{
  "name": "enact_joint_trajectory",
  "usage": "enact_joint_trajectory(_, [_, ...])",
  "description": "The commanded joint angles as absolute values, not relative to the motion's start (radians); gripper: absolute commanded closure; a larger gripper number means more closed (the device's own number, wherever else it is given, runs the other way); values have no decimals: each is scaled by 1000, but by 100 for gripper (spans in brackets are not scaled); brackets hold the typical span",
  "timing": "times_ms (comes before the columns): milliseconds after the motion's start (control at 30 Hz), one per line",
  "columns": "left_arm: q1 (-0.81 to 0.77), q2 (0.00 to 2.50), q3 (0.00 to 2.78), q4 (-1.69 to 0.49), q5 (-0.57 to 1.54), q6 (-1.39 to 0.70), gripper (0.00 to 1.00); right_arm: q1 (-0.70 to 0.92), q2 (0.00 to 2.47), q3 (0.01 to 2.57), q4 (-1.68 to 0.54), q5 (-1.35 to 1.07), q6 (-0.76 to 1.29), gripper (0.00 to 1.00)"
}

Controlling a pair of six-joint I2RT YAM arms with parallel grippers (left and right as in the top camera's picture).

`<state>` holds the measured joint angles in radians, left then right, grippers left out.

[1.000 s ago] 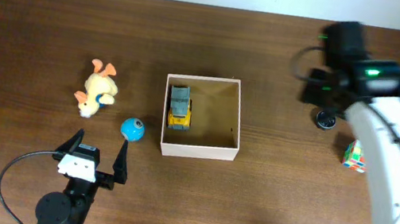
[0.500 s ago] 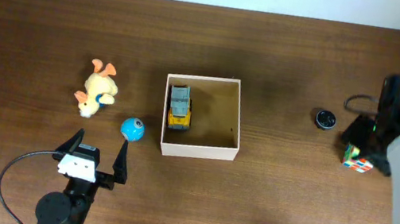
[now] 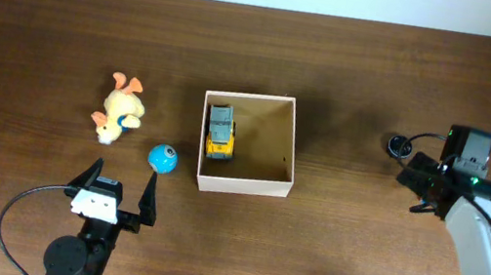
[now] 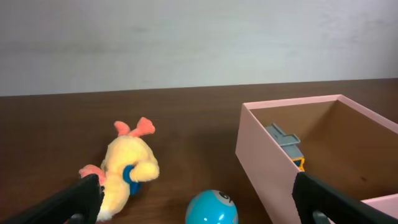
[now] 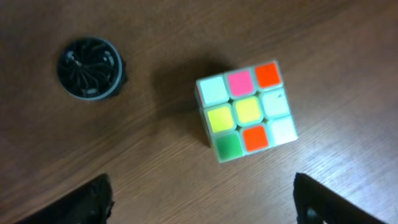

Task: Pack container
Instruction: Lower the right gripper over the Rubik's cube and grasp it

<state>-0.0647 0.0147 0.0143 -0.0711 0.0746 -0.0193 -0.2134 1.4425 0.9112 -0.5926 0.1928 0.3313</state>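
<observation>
I should move my right gripper outward and turn it square to the cube's sides (image 5: 209,122) before it closes, because the colour cube (image 5: 247,112) lies ahead of its fingers and crooked to them.
The container (image 3: 243,185), a square white-walled box with a brown inside, stands mid-table and holds a yellow and grey toy truck (image 3: 220,132). Left of it lie a yellow plush duck (image 3: 120,108) and a blue ball (image 3: 161,157). My left gripper (image 3: 123,182) rests open near the front edge, just short of the ball (image 4: 211,208), with the duck (image 4: 127,168) and container (image 4: 267,162) ahead. My right gripper (image 5: 208,205) hangs open above the table at the right, just short of a colour cube (image 5: 246,111). In the overhead view my right gripper (image 3: 427,186) hides the cube.
A black round ribbed disc (image 5: 90,68) lies on the table left of the cube, and in the overhead view the disc (image 3: 397,145) shows just behind the right arm. The dark wooden table (image 3: 325,259) ends at a pale wall along the back.
The right arm swung from above the black disc towards the front right and now covers the cube from above; its jaws opened wider. The left arm and toys stayed put.
</observation>
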Motion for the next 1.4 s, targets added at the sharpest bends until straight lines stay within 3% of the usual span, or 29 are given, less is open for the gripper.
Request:
enact_joint_trajectory(0, [-60,5,9,-72,82,-4,1,-218,1428,849,-533,203,318,3])
enact_joint_trajectory(333, [-60,5,9,-72,82,-4,1,-298,1428,809,-435,283,322,2])
enact_joint_trajectory(633, [-60,5,9,-72,82,-4,1,-527,1444,791,-311,-73,212,1])
enact_joint_trajectory(833, [-60,5,9,-73,82,-4,1,-509,1501,791,-271,-200,80,0])
enact_joint_trajectory(1100, [-60,5,9,-72,82,-4,1,-506,1581,791,-234,-207,59,0])
enact_joint_trajectory(1367, [-60,5,9,-72,82,-4,1,-505,1583,791,-246,-207,59,11])
